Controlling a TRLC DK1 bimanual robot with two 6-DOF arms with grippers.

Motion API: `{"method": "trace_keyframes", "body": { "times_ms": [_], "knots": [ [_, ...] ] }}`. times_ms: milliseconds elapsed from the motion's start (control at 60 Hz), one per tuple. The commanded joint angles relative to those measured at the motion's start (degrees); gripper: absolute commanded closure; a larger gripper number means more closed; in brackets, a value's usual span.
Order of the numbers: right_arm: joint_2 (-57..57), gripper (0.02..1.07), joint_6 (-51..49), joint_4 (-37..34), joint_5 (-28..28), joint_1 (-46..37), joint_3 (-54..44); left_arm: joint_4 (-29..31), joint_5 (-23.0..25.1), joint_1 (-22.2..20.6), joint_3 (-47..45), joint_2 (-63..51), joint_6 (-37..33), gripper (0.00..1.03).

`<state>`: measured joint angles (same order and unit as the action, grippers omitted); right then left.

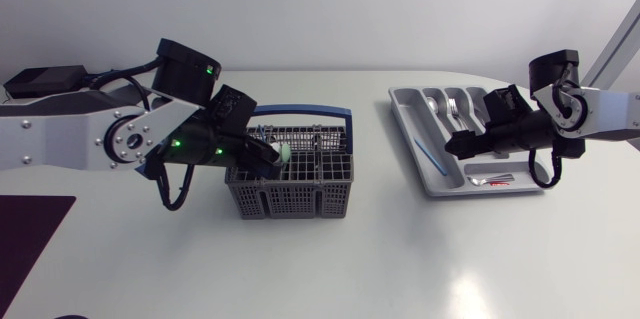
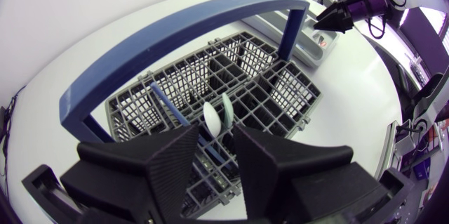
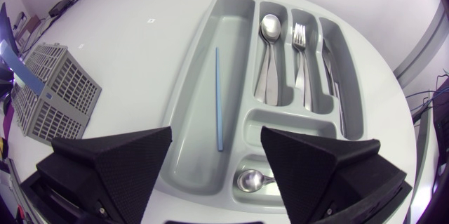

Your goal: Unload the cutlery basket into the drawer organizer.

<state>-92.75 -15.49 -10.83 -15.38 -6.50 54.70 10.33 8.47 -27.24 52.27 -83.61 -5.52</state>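
Note:
I expect a hidden handle to slide out when I lift, because only the rounded head of the white utensil [image 2: 212,119] sticks out above the grid [image 2: 215,140].
The grey cutlery basket [image 1: 290,184] with a blue handle [image 1: 300,114] stands mid-table. My left gripper [image 1: 265,154] hangs over its left side, open with a narrow gap. A white spoon-like utensil [image 2: 210,119] and a pale green one [image 2: 226,110] stand in the basket just ahead of that gap [image 2: 217,157]; I cannot see whether the fingers touch them. A blue stick [image 2: 168,108] leans beside them. My right gripper [image 3: 217,157] is open and empty above the grey organizer [image 3: 189,83], which holds a blue stick [image 3: 218,101], spoons [image 3: 268,34], forks [image 3: 302,41] and a small spoon [image 3: 251,180].
The organizer [image 1: 430,174] lies at the right of the table, with my right gripper [image 1: 468,144] low over its near end. The basket [image 3: 52,94] sits well to the side of it. Bare table surface lies between the two.

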Motion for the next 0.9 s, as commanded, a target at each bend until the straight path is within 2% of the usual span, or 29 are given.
{"method": "trace_keyframes", "body": {
  "times_ms": [0,400,833,883],
  "knots": [
    [1.3,0.15,-0.7,0.4,-0.5,-0.2,-1.6,-1.3,-0.2,0.7,-1.6,0.9,1.7,0.67],
    [2.5,0.15,-0.7,0.4,-0.5,-0.1,-2.8,-2.9,0.1,0.2,-1.2,-0.5,2.2,0.76],
    [2.6,0.15,-0.5,0.5,-0.5,0.4,-3.0,-3.6,0.1,-0.8,-0.5,-3.7,2.4,0.77],
    [2.6,0.15,-0.6,0.5,-0.5,0.3,-3.2,-3.7,0.1,-0.8,-0.2,-4.2,2.4,0.80]
  ]
}}
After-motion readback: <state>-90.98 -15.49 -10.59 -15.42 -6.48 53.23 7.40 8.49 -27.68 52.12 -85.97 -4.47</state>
